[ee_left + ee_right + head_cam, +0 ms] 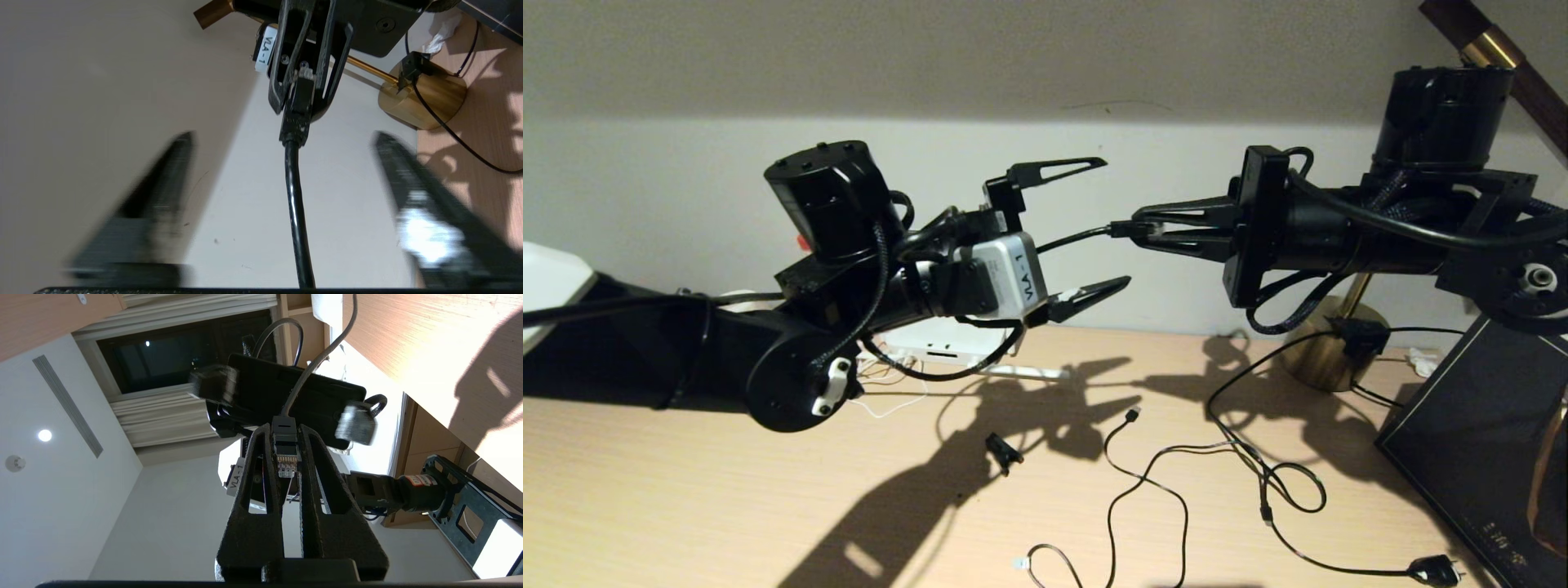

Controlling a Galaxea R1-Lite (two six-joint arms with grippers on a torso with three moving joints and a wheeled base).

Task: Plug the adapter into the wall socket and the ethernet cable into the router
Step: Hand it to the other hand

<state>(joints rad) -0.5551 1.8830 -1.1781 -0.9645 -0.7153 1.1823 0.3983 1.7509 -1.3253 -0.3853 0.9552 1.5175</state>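
The clear connector [287,465] points back into my right gripper, so next my left gripper closes on its cable end [1118,229] before my right gripper opens and backs off.
Above the desk my right gripper [1137,230] [284,430] is shut on the ethernet cable's clear connector [286,463], which sits between its fingers. The black ethernet cable [1074,238] [294,196] runs from there straight between the wide-apart fingers of my left gripper [1115,222] [282,139], which faces the right one, open and not touching the cable. Part of the white router [939,339] shows on the desk behind the left arm, with one antenna [1025,372] lying flat. A thin white cord [882,406] lies under the left arm. The adapter and the wall socket are out of view.
A brass lamp base [1331,343] stands at the back right with its black cord and plug [1433,569] looping over the desk. A black USB-tipped cable [1131,415] and a small black clip [1003,452] lie mid-desk. A dark flat box [1478,441] sits at the right edge.
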